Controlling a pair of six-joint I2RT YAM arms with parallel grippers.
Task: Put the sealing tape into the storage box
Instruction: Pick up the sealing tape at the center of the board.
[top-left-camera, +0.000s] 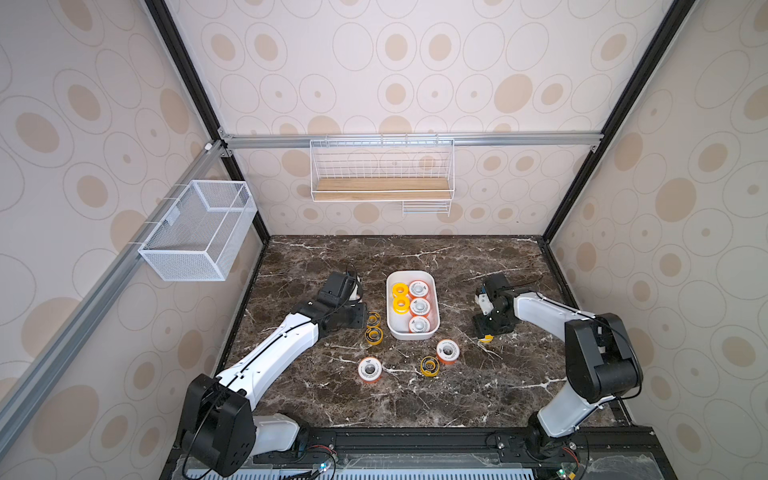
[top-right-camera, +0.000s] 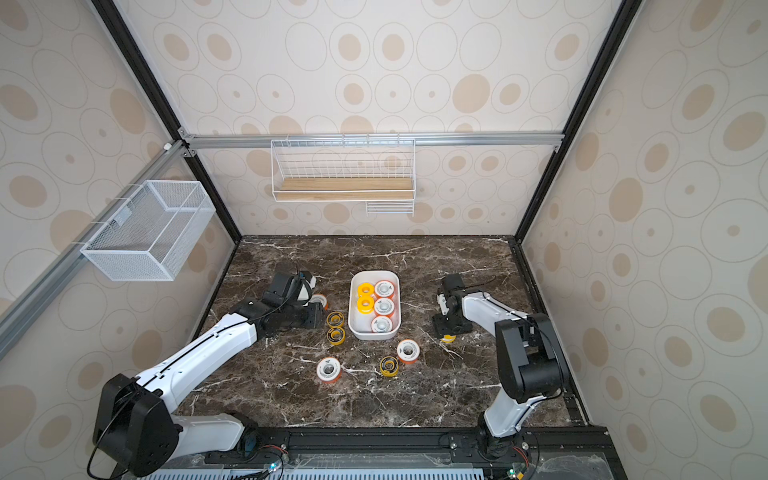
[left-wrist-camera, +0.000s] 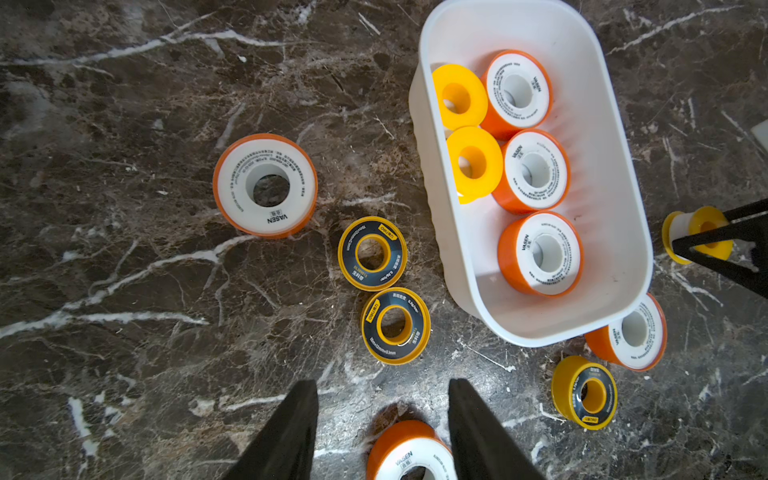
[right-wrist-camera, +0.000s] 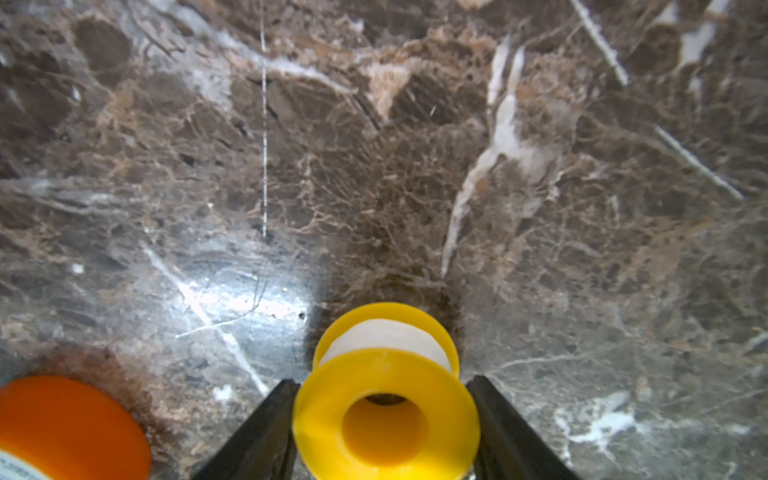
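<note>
My left gripper should hold the rim (left-wrist-camera: 469, 277) first, because the gap (left-wrist-camera: 484, 232) along the storage box's side is tight for the yellow spool. My right gripper will lower the spool after that.
The white storage box (top-left-camera: 411, 273) (top-right-camera: 375, 273) (left-wrist-camera: 602, 174) stands mid-table and holds several spools of sealing tape, yellow (top-left-camera: 400, 290) and orange (top-left-camera: 419, 306). Loose on the marble lie two dark-ringed spools (top-left-camera: 373, 319) (top-left-camera: 374, 335), a third (top-left-camera: 429, 365), and orange ones (top-left-camera: 370, 369) (top-left-camera: 447, 351) (top-right-camera: 319, 300). My left gripper (left-wrist-camera: 382, 384) hangs open left of the box; an orange spool (left-wrist-camera: 409, 453) lies on the table below the gap, untouched. My right gripper (right-wrist-camera: 382, 380) (top-left-camera: 485, 334), right of the box, is shut on a plain yellow spool (right-wrist-camera: 386, 419) (left-wrist-camera: 698, 232) resting on the table.
A white mesh basket (top-left-camera: 199, 232) hangs on the left wall. A wire rack with a wooden board (top-left-camera: 382, 185) is mounted on the back wall. The dark marble table (top-left-camera: 478, 395) is closed in by walls on three sides.
</note>
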